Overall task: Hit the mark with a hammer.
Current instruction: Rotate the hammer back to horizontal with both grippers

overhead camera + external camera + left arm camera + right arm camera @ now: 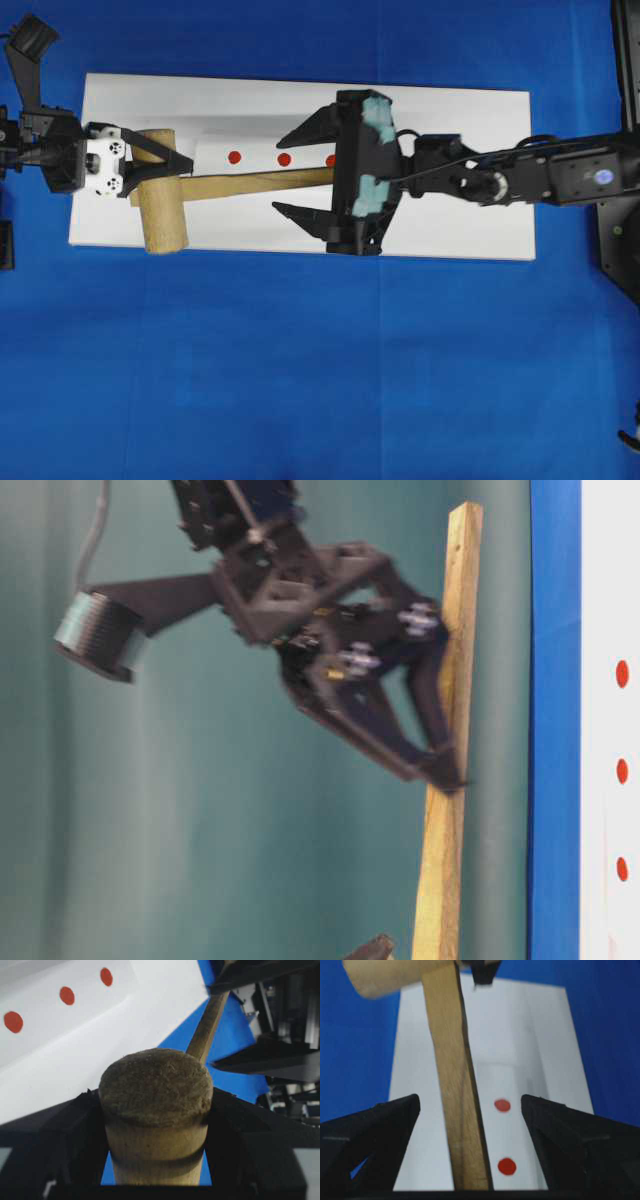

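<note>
The hammer's handle runs at a slant between my right gripper's open fingers. My right gripper should square to it and close before my left gripper lets go of the hammer's head.
The hammer is a light wooden mallet, and its thick head sits between the fingers of my left gripper, which is shut on it. In the left wrist view the head fills the gap between the jaws. The flat handle runs right, held up off the white sheet. It passes untouched between the wide-open fingers of my right gripper; the handle and right gripper show the same. Three red marks lie in a row just beyond the handle.
The white sheet lies on a blue cloth. Dark fixtures stand at the right edge and the left edge. In the table-level view the handle hangs apart from the table surface.
</note>
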